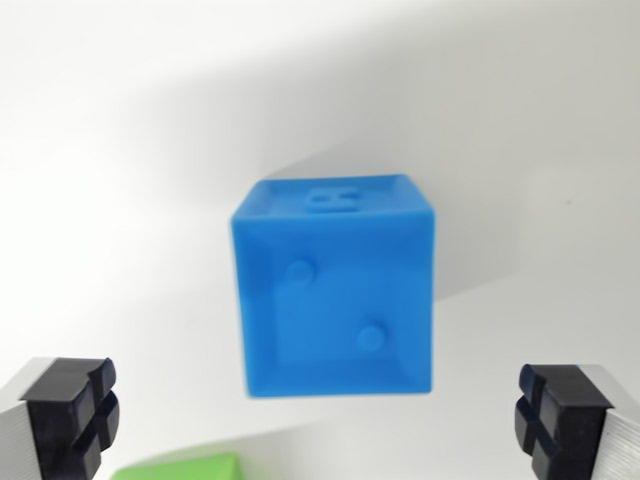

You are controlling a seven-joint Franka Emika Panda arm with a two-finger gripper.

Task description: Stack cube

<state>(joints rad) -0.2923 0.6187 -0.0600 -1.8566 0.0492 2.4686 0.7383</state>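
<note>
Rounded rims go around the cube's sunken sides. The blue cube will bend inward at its sides when I grip it and lift it.
A blue cube fills the middle of the wrist view, resting on a white surface, with small round studs on its near face and a recess on its top. At the bottom edge shows a strip of a green cube, mostly cut off. My gripper is open, its black-padded fingertips at the lower left and lower right corners, wide apart. Nothing is between them. The blue cube lies just beyond the fingertips, centred between them.
A white tabletop surrounds the blue cube, with a soft shadow falling behind and to the wrist view's right of it.
</note>
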